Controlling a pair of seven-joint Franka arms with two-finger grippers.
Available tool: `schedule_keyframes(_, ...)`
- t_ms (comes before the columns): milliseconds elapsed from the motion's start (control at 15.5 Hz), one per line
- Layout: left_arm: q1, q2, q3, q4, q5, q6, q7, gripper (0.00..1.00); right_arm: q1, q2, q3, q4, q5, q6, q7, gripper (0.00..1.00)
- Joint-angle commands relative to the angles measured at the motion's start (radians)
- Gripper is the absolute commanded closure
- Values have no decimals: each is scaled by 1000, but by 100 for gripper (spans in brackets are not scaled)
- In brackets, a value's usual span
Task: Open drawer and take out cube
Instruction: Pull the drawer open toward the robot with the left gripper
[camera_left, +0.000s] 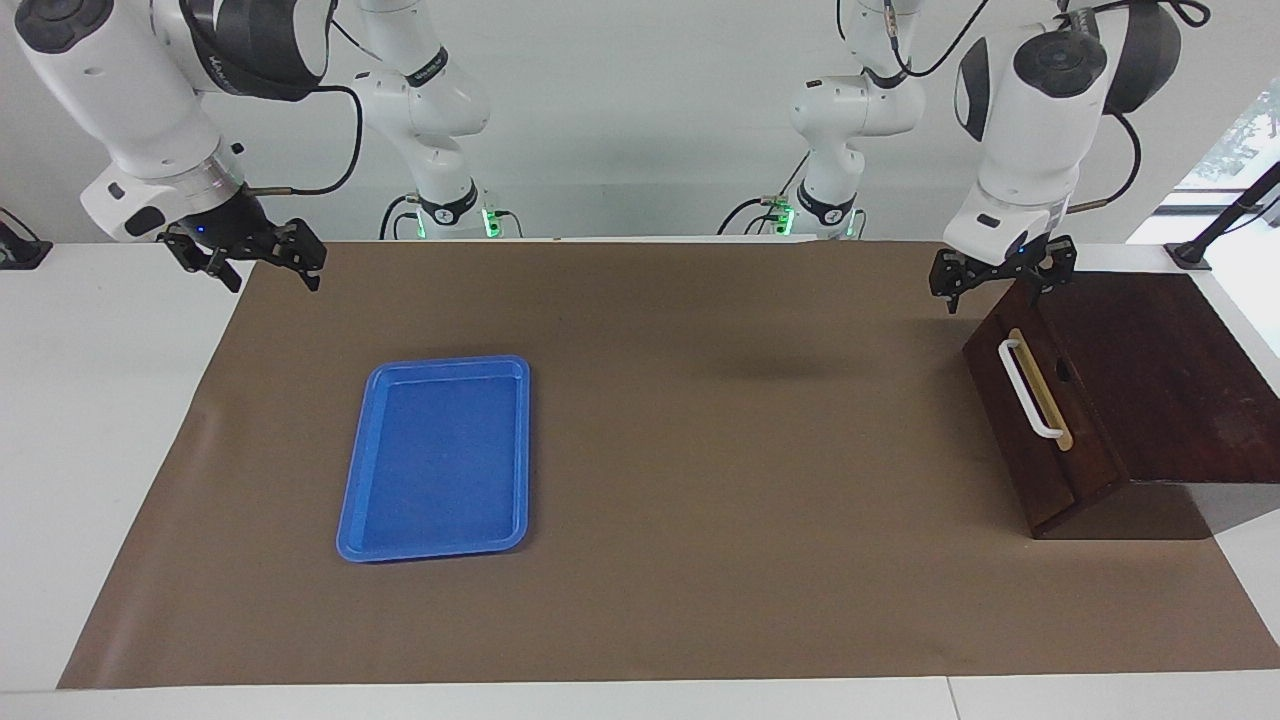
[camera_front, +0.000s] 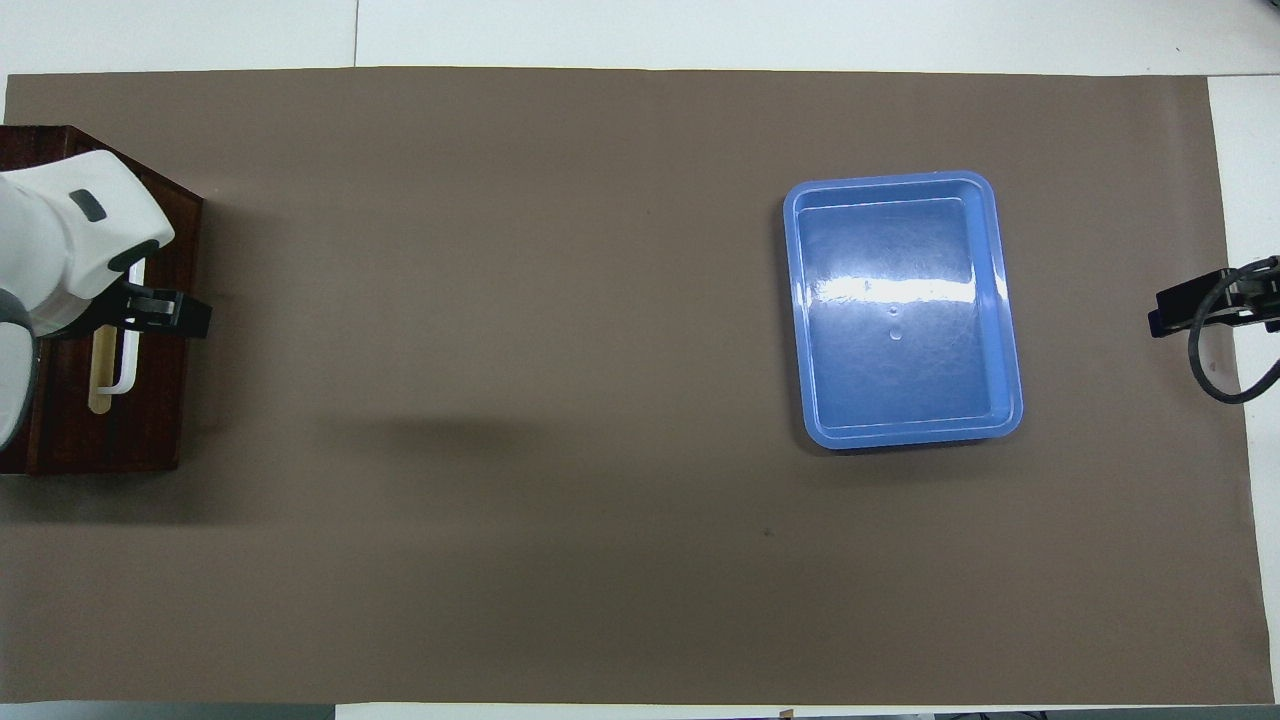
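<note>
The drawer (camera_front: 74, 402) is closed and the tray (camera_front: 902, 310) is empty, so I should expect the cube to be hidden in the drawer.
The drawer (camera_left: 1035, 455) is shut in the dark cabinet (camera_left: 1150, 380) at the left arm's end of the table. Its white bar handle (camera_left: 1030, 390) on the tan strip faces the middle of the table. In the overhead view the drawer (camera_front: 150, 420) and handle (camera_front: 128, 365) lie partly under the left arm. The cube is hidden. My left gripper (camera_left: 998, 285) is open in the air over the cabinet's drawer front, above the middle of the handle, and it also shows in the overhead view (camera_front: 180, 313). My right gripper (camera_left: 270, 272) is open and empty, waiting over the mat's edge at the right arm's end.
A blue plastic tray (camera_left: 437, 460) lies empty on the brown mat (camera_left: 700, 450), toward the right arm's end, and also shows in the overhead view (camera_front: 900, 310). White table surface (camera_left: 100, 400) borders the mat.
</note>
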Motion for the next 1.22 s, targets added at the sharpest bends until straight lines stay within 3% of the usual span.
schedule_keyframes(0, 21, -3, 14, -139, 114, 164, -32, 0, -12, -11, 7, -9, 14, -4, -22, 0)
schedule_keyframes(193, 37, 39, 14, -199, 206, 271, -89, 0, -12, -11, 7, -9, 14, -4, -22, 0)
schedule_keyframes(451, 48, 92, 14, -219, 223, 318, -90, 0, -12, -11, 7, -9, 14, -4, -22, 0)
schedule_keyframes(1159, 129, 122, 13, -299, 259, 508, -87, 0, -12, -11, 7, -9, 14, -4, -22, 0)
